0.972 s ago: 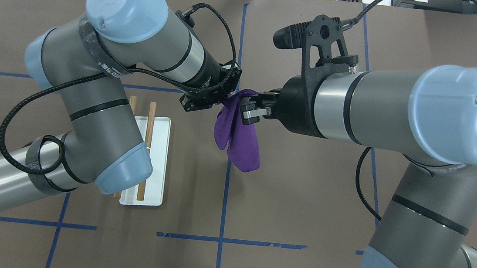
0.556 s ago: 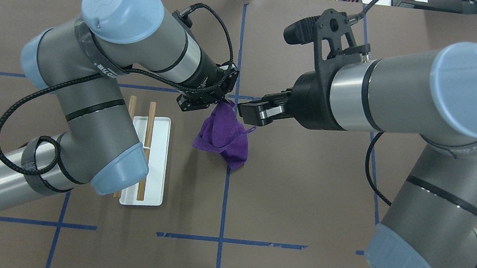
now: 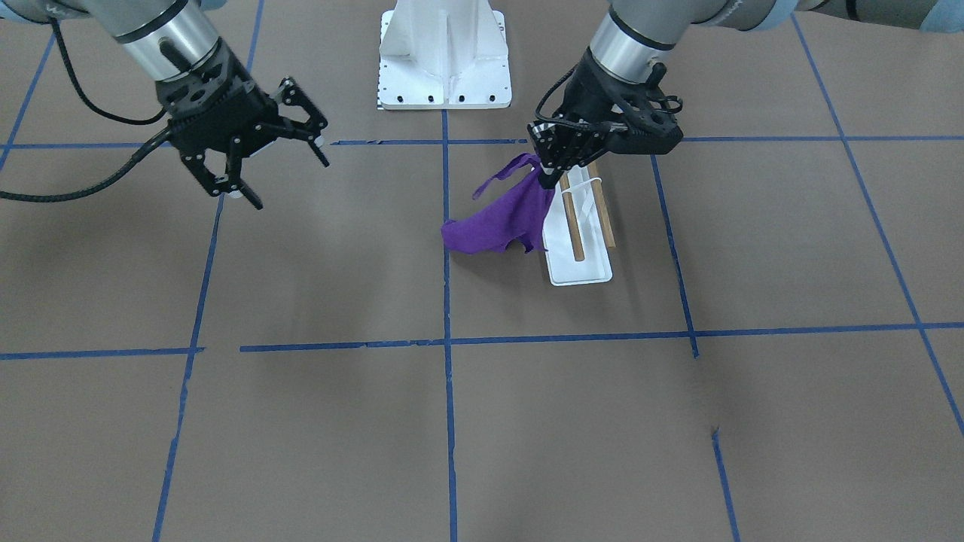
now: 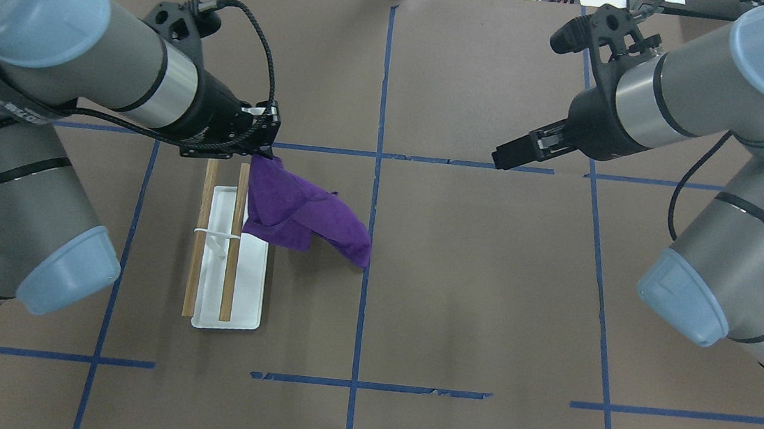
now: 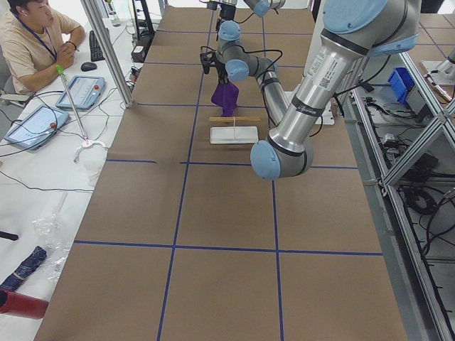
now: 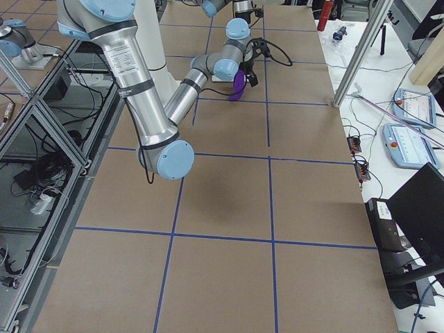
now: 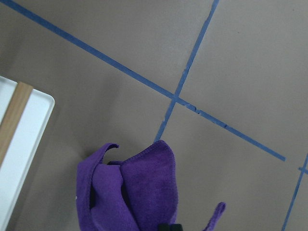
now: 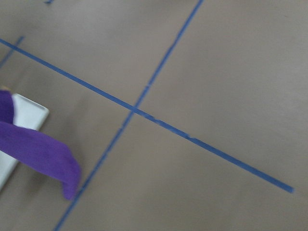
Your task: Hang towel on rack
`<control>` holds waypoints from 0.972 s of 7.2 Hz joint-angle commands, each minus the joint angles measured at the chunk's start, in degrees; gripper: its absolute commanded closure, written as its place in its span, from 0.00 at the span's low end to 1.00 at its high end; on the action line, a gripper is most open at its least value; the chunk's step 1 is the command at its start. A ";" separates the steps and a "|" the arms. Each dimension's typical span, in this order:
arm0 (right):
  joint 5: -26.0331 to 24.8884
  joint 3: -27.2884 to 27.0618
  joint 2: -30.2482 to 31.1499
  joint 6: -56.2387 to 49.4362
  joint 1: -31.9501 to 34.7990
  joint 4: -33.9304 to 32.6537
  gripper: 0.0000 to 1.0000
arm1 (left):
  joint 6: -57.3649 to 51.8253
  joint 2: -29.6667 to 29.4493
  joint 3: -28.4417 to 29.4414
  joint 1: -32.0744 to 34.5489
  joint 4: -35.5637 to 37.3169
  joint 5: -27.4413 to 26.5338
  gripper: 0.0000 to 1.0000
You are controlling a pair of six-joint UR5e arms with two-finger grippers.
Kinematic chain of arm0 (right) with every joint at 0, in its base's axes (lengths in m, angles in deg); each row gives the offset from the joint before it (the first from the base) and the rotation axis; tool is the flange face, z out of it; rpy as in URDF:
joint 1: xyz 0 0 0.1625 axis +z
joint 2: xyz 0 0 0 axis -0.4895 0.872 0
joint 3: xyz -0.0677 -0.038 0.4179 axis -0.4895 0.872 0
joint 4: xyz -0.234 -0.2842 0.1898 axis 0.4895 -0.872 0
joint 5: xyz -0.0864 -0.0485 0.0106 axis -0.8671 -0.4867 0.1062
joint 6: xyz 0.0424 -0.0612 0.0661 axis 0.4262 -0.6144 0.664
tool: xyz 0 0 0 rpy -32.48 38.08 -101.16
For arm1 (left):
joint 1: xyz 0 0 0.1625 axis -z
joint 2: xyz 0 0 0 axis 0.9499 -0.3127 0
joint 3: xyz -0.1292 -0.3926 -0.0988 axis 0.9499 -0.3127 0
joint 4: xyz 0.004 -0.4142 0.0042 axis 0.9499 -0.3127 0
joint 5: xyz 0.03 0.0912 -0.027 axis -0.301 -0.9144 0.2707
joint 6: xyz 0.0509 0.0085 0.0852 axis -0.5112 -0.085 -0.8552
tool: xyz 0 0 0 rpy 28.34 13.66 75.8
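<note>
The towel trails beside the rack and my right gripper is empty, so my left gripper should pull the towel across the wooden rods before opening.
The deep-purple towel (image 4: 304, 217) hangs from one corner and trails down to the right over the table. My left gripper (image 4: 265, 154) is shut on that corner, just above the far end of the rack's right rod (image 4: 233, 242). The rack has a flat white base (image 4: 240, 299) and two wooden rods joined by white wire. In the front-facing view the left gripper (image 3: 550, 177) holds the towel (image 3: 504, 218) beside the rack (image 3: 580, 267). My right gripper (image 3: 290, 181) is open and empty, well off to the other side; it also shows in the overhead view (image 4: 508, 158). The left wrist view shows the towel (image 7: 139, 192) close below.
A large white bolted pedestal (image 3: 444, 56) stands at the robot's edge of the table. Blue tape lines cross the brown table cover (image 4: 473, 286). An operator (image 5: 35, 42) sits beyond the table's far side with control devices.
My right gripper let go of the towel, opened and drew back to the right. My left arm carried the towel left, to beside the rack.
</note>
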 commanded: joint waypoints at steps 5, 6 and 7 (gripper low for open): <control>3.79 8.19 11.31 -49.61 22.57 -17.76 0.00 | -27.28 16.71 -0.83 7.30 -0.45 -0.49 1.00; 3.71 8.29 12.53 -49.64 23.03 -17.50 0.00 | -27.20 16.63 -0.65 7.22 -0.46 -0.49 1.00; 3.63 8.30 13.67 -49.21 24.16 -17.41 0.00 | -28.16 16.54 -0.57 7.04 -0.63 -0.49 0.03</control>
